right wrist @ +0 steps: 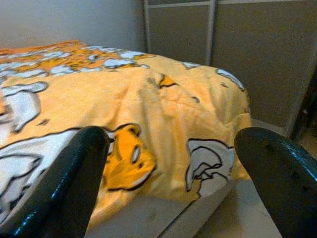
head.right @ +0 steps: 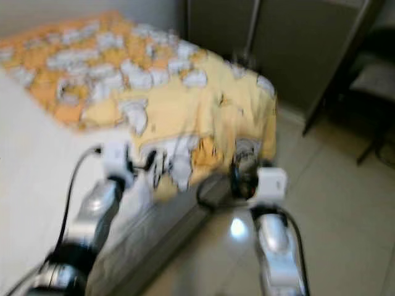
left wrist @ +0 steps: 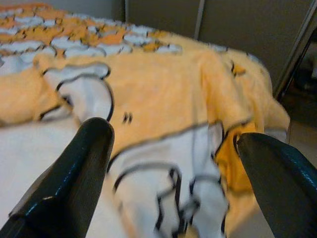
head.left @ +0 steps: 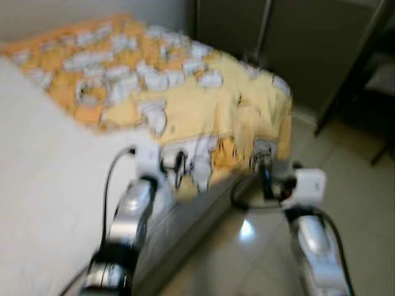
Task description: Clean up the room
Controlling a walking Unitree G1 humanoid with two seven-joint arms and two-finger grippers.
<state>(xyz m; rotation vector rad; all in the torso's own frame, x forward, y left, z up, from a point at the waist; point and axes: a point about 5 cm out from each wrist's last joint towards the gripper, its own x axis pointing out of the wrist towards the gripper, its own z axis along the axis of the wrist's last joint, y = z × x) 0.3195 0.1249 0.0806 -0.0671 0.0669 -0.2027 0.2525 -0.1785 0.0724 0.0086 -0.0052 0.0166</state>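
I will pull the blanket, bunched in folds (head.left: 239,117) near its lower corner (head.left: 195,186), by that corner, and those folds will open out and show hidden prints.
A yellow and orange blanket (head.left: 185,98) with white cartoon prints lies over the far part of the bed, its edge hanging down over the corner. My left gripper (head.left: 174,165) is held out at the blanket's near edge, and the left wrist view has its black fingers (left wrist: 74,183) wide open over the printed cloth (left wrist: 168,163). My right gripper (head.left: 264,165) is at the hanging corner of the blanket, open too, with its fingers (right wrist: 69,183) on either side of the draped edge (right wrist: 163,148). Neither holds anything.
A bare white mattress (head.left: 43,203) fills the near left. Pale floor tiles (head.left: 358,234) run along the bed's right side. Dark wardrobe panels (head.left: 296,43) stand behind the bed, and dark furniture legs (head.left: 345,92) are at the far right. The head views are blurred.
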